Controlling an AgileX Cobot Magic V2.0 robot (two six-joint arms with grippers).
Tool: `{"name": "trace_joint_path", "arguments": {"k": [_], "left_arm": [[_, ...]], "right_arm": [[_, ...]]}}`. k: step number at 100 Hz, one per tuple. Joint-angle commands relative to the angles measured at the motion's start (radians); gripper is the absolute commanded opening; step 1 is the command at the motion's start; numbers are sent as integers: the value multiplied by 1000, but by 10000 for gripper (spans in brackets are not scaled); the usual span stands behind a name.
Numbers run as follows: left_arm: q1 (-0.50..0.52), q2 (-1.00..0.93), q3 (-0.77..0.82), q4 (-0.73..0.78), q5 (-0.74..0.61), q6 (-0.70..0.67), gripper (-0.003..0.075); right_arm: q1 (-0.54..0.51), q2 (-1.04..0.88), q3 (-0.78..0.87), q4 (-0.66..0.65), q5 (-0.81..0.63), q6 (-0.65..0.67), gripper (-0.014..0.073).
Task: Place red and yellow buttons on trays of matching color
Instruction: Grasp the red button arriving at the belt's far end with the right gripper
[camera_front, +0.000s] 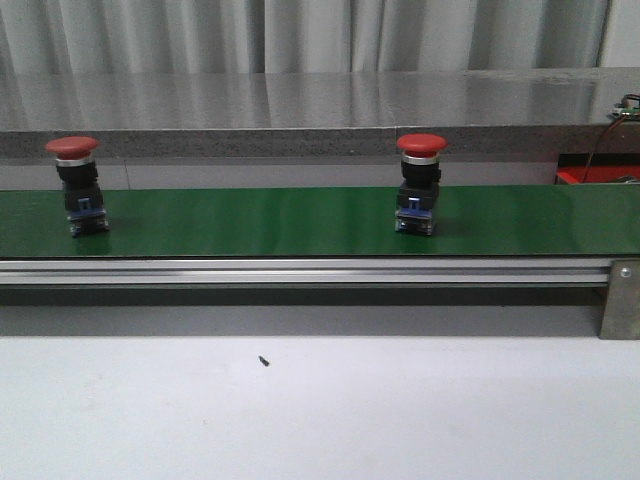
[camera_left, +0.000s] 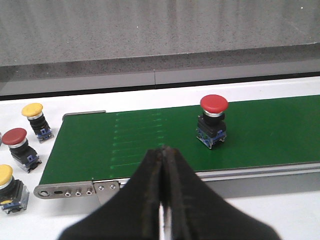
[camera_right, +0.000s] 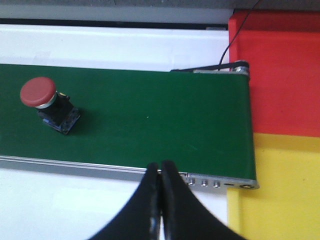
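The farther red button (camera_front: 80, 187) will ride upright toward the trays when I carry the nearer one away, because red buttons stand on the green conveyor belt (camera_front: 250, 222).
Two red buttons stand upright on the green conveyor belt (camera_front: 250, 222): one at the left (camera_front: 76, 184), one right of centre (camera_front: 419, 183). The left wrist view shows one red button (camera_left: 213, 121) on the belt, beyond my left gripper (camera_left: 163, 150), which is shut and empty. The right wrist view shows one red button (camera_right: 47, 104) on the belt. My right gripper (camera_right: 160, 165) is shut and empty at the belt's near rail. A red tray (camera_right: 282, 70) and a yellow tray (camera_right: 280, 190) lie past the belt's end. Neither gripper shows in the front view.
Off the belt's other end, two yellow buttons (camera_left: 36, 119) (camera_left: 9, 187) and a red one (camera_left: 19, 147) stand on the white table. A grey ledge (camera_front: 300, 110) runs behind the belt. An aluminium rail (camera_front: 300, 270) fronts it. A small dark speck (camera_front: 264, 361) lies on the table.
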Motion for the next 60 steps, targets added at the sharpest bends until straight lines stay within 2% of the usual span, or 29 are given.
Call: {"name": "trace_joint_path", "arguments": {"k": [1, 11, 18, 25, 37, 42, 60], "left_arm": [[-9, 4, -26, -11, -71, -8, -20], [-9, 4, -26, -11, -71, -8, -20], [-9, 4, -26, -11, -71, -8, -20], [-9, 4, -26, -11, -71, -8, -20], [-9, 4, -26, -11, -71, -8, -20], [-9, 4, -26, -11, -71, -8, -20], [-9, 4, -26, -11, -72, -8, -20]], "right_arm": [[1, 45, -38, 44, -71, 3, -68], [1, 92, -38, 47, -44, 0, -53], [1, 114, -38, 47, -30, -6, 20], [1, 123, -38, 47, -14, -13, 176], [1, 121, -38, 47, -9, -12, 572], [1, 121, -38, 47, -13, -12, 672], [1, 141, -71, 47, -23, -12, 624]]}}
